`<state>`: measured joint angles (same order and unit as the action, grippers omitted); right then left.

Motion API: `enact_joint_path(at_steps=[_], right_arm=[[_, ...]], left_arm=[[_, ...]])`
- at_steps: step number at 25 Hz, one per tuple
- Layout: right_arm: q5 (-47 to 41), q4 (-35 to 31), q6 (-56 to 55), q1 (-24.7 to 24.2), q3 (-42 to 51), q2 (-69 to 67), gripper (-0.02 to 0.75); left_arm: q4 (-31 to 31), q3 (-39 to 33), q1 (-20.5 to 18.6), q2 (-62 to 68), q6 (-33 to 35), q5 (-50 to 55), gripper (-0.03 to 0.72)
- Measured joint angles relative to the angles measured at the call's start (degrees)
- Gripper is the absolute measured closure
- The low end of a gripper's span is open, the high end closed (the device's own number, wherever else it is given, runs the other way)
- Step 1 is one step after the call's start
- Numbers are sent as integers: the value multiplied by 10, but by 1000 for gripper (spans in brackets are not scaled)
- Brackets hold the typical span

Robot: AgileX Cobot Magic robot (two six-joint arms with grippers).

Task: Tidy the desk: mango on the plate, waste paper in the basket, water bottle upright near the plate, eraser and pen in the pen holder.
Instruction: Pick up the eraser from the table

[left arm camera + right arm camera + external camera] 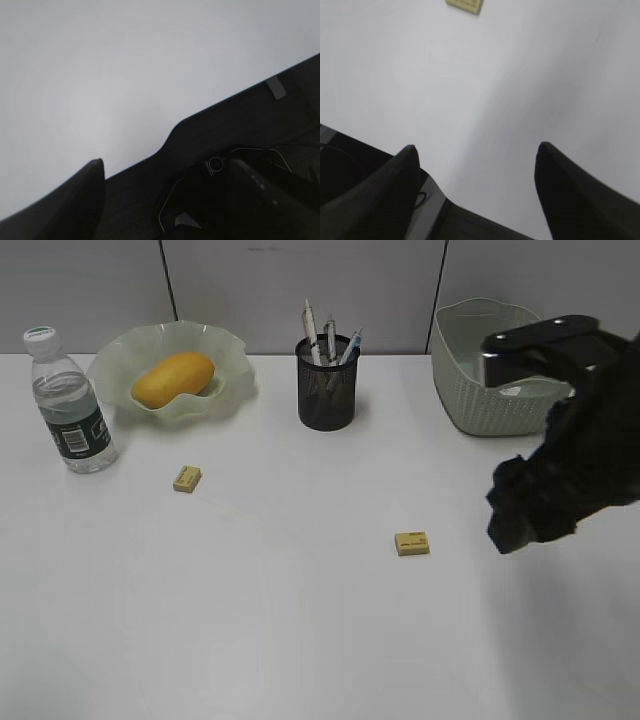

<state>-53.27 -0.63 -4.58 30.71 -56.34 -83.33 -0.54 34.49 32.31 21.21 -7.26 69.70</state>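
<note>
My arm is covering the basket's opening (520, 358) and the desk is clear of waste paper, so I should expect the waste paper to be hidden inside the basket.
The mango (172, 378) lies in the pale green wavy plate (235, 365) at the back left. The water bottle (70, 405) stands upright left of the plate. The black mesh pen holder (327, 390) holds several pens (330, 338). One yellow eraser (187, 478) lies in front of the plate. Another eraser (412, 543) lies mid-desk and shows at the top of the right wrist view (465, 4). My right gripper (476, 147) is open and empty over bare desk, right of that eraser. My left gripper (165, 165) looks open and empty at the desk's edge. No waste paper shows.
The sage-green basket (470, 390) stands at the back right, partly behind my right arm (570, 460). Grey wall panels rise behind the white desk (280, 620). The desk's dark edge (240, 120) crosses the left wrist view.
</note>
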Motion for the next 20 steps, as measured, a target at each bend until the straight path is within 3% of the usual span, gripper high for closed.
enact_joint_path(at_steps=[7, 20], right_arm=[[64, -57, -24, 0, -56, -136, 174], [122, -34, -124, 0, -118, -289, 174]], left_arm=[[1, -13, 1, -10, -8, 3, 129], [1, -13, 1, -10, -9, 3, 144]])
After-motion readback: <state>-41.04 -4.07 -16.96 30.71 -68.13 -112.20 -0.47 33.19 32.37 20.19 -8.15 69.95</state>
